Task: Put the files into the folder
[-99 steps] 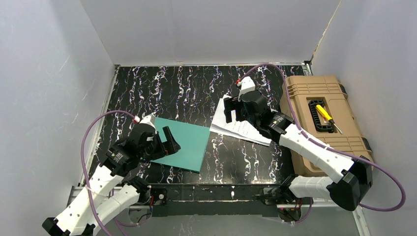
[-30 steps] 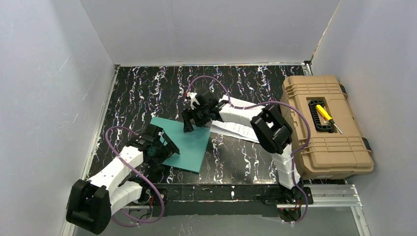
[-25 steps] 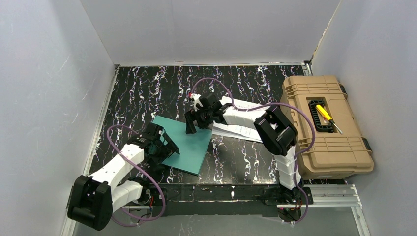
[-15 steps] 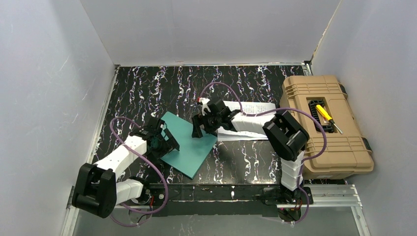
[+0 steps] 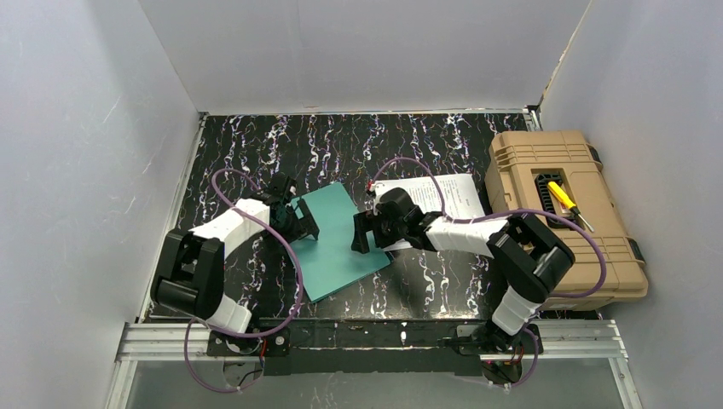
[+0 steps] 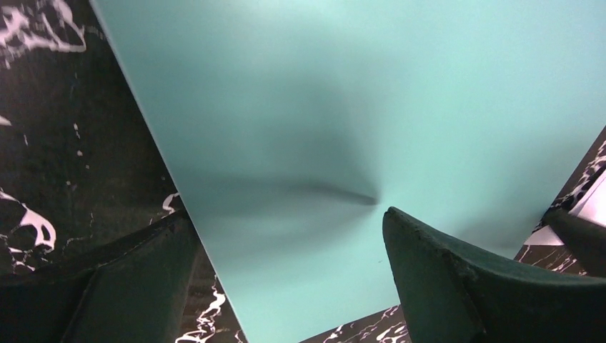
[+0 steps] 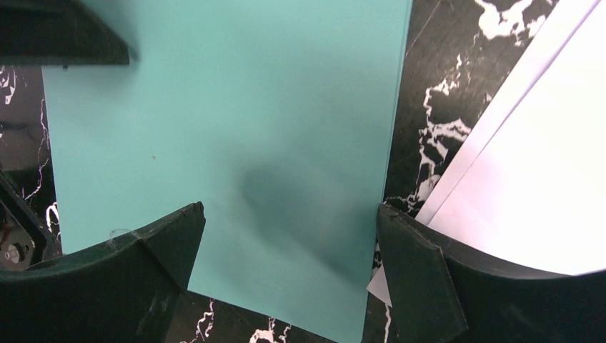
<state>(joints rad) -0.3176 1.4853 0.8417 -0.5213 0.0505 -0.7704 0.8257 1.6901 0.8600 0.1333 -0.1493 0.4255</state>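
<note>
My right gripper should slide the white sheets [image 5: 445, 195] clear after I turn the folder square, because it lies crooked with its edge [image 7: 372, 286] against the files.
The teal-green folder [image 5: 339, 243] lies closed and flat on the black marbled table. The files [image 5: 439, 198], white printed sheets, lie flat just right of it. My left gripper [image 5: 303, 223] is open low over the folder's left edge; in the left wrist view the gripper [image 6: 286, 214] straddles that edge of the folder [image 6: 343, 107]. My right gripper [image 5: 361, 235] is open over the folder's right edge. In the right wrist view the gripper [image 7: 289, 209] spans the folder [image 7: 229, 107], with the files [image 7: 543, 179] beside its right finger. Neither gripper holds anything.
A tan plastic toolbox [image 5: 520, 162] stands at the right edge of the table, with a yellow-handled screwdriver [image 5: 563, 200] in its lid recess. White walls close in the table on the left, back and right.
The folder has turned and slid toward the back right. My left gripper moved up along its left edge, my right gripper moved left and nearer. The files turned squarer.
</note>
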